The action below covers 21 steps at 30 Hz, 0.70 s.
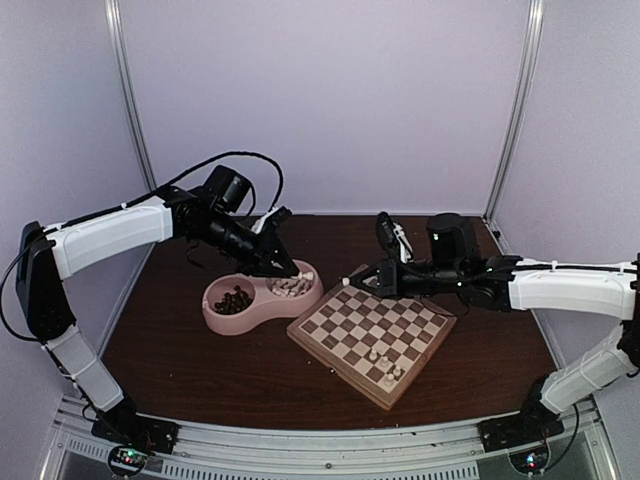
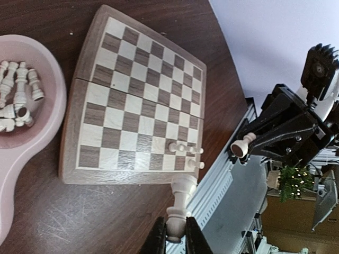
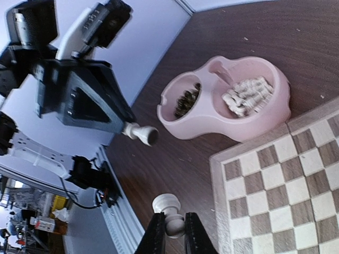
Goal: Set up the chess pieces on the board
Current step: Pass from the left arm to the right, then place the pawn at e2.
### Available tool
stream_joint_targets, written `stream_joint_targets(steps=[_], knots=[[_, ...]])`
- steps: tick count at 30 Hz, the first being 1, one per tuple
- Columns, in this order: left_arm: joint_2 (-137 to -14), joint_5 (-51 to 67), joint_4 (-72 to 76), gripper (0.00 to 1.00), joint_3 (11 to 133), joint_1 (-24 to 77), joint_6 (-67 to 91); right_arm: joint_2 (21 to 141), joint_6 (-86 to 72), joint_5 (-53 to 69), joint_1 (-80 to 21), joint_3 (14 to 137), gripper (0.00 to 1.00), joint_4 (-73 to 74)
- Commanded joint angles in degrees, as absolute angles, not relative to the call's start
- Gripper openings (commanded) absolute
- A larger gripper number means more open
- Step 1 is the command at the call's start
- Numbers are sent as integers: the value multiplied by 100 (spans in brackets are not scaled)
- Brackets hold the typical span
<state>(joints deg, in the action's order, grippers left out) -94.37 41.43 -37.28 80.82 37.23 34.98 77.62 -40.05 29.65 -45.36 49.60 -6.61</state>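
The white pawn's base (image 3: 166, 201) is clear of the fingers. My right gripper should keep going to the empty square (image 1: 360, 348) beside the standing pieces and let go of the pawn upright there.
The board (image 1: 345, 322) lies right of centre, with three cream-white chess pieces (image 1: 386, 368) standing near its front corner. My left gripper (image 2: 175, 228) is shut on the top of a white piece (image 2: 181, 198); in the top view this gripper (image 1: 290, 267) hovers over the pink dish. My right gripper (image 3: 174, 225) is shut on a white pawn (image 3: 169, 203), and it (image 1: 353, 279) hangs above the board's far left corner. Each wrist view shows the other gripper holding its piece.
A pink double-bowl dish (image 1: 222, 321) sits left of the board, with dark pieces (image 1: 235, 299) in its left bowl and white pieces (image 1: 293, 285) in its right bowl. A metal rail (image 1: 300, 450) runs along the table's near edge.
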Motion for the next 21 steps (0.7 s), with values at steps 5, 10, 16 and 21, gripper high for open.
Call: stream_joint_targets(steps=[5,10,16,21], knots=[[-9443,2879,-4503,13,8326,3753,3015,7764,-2104,1068,-5012,5842,5,2295],[-9563,2824,-4527,13,8338,3792,2993,8268,-1601,459,-5376,6303,5,3246],[-9708,2793,-4527,13,8375,3827,2979,8943,-1352,91,-5743,6794,6,3740],[-9781,2787,-4527,13,8384,3850,2970,9567,-1153,-354,-5993,7169,8,4204]])
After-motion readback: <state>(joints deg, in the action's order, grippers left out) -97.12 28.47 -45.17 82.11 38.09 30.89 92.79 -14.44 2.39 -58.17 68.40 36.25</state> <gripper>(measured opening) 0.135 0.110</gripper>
